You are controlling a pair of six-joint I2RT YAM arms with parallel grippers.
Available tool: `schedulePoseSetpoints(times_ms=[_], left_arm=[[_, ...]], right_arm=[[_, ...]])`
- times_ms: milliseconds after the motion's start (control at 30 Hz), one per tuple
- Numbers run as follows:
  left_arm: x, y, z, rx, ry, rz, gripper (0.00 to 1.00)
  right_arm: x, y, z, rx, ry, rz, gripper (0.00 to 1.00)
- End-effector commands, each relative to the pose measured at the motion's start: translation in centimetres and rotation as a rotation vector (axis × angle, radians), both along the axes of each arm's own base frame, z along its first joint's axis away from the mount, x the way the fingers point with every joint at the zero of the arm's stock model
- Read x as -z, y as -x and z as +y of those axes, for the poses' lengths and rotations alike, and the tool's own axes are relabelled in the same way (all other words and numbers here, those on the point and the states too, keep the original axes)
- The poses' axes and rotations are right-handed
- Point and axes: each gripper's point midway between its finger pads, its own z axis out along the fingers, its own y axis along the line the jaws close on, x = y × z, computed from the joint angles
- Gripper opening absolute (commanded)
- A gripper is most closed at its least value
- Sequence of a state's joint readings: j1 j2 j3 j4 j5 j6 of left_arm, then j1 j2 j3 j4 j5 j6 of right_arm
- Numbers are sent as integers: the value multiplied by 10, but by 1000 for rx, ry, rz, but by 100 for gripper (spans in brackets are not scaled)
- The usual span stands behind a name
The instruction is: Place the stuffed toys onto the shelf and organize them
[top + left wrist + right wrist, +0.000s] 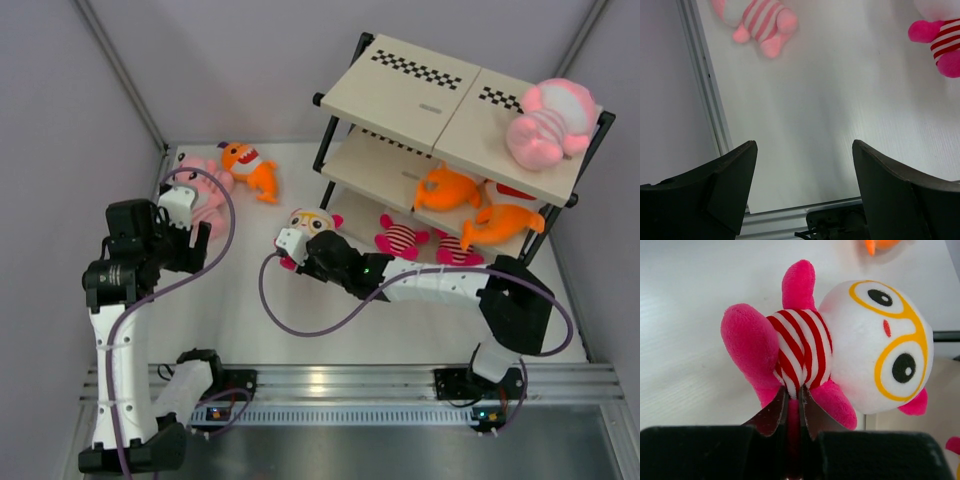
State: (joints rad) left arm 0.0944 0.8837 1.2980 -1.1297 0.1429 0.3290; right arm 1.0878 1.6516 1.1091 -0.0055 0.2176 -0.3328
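Observation:
My right gripper is pointing the held magenta plush [313, 221] head first at the bottom board's empty end [359, 209], so it should keep moving in until the plush lies there.
My right gripper [792, 392] is shut on the striped belly of a small magenta plush [805, 350] with a white face and yellow glasses. In the top view this gripper [300, 247] holds that plush [312, 222] just left of the shelf [410, 95]. My left gripper [802, 150] is open and empty over bare table. In the top view it [190, 240] is just in front of a pale-pink striped plush [205, 185]. An orange fish [250, 165] lies beside that plush. On the shelf are a pale-pink plush [548, 125] on top, two orange fish [447, 188] on the lower boards and two magenta plushes [400, 238] at the bottom.
Grey walls close the table at the back and on both sides. An aluminium rail [350, 380] runs along the near edge by the arm bases. The left wrist view shows the table's left frame rail [705, 85], the pale-pink plush [762, 22] and the held magenta plush [940, 42].

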Motion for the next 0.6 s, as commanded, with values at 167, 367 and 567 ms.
schedulePoseSetpoints(times_ms=[167,367,567], left_arm=[[-5,1,-3,26,-2,-27,83],[-3,0,-2,27,-8,-20,83],[-6,-2,-1,30,-15,-20,83]], right_arm=[[2,-70,-58,212,55,-107,0],[-8,-106,-73,254,38,-165,0],[1,-143,-100,381,56,-195,0]])
